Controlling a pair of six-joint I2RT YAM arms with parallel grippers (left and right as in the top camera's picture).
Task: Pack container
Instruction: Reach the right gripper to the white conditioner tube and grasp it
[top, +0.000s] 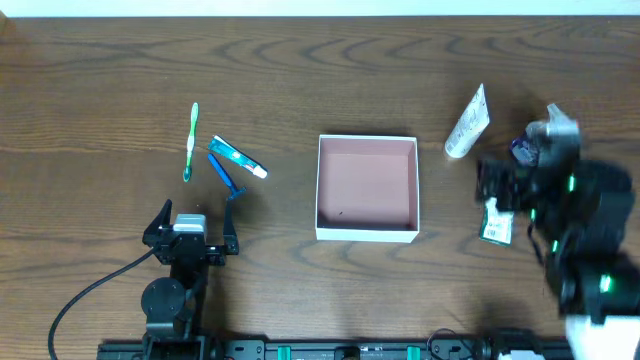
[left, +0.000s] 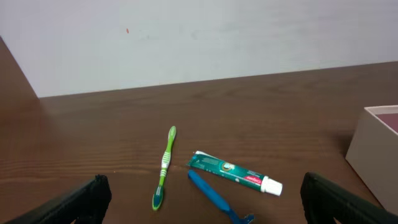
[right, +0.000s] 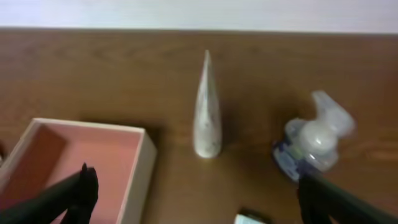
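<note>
The white tube (top: 467, 128) is centred in front of the open fingers, clear of the pump bottle, so my right gripper should keep moving forward and close on the tube's thin end (top: 481, 97).
The container (top: 366, 234) is a shallow white-walled box with a pink-brown inside, standing open at the table's centre with nothing in it. Left of it lie a green toothbrush (top: 190, 143), a toothpaste tube (top: 238, 158) and a blue razor (top: 226, 177). My left gripper (top: 195, 217) is open just in front of them, holding nothing; its wrist view shows the toothbrush (left: 165, 167), toothpaste (left: 233, 172) and razor (left: 214, 198) ahead of the wide jaws. My right gripper (top: 508, 185) hovers open to the right of the container (right: 140, 180).
On the right lie a white tube (top: 467, 123), a pump bottle (top: 545, 138) and a small green-and-white packet (top: 494, 222). The right wrist view shows the tube (right: 206, 109) and bottle (right: 311, 143) ahead. The left arm's cable (top: 90, 295) trails at the front left.
</note>
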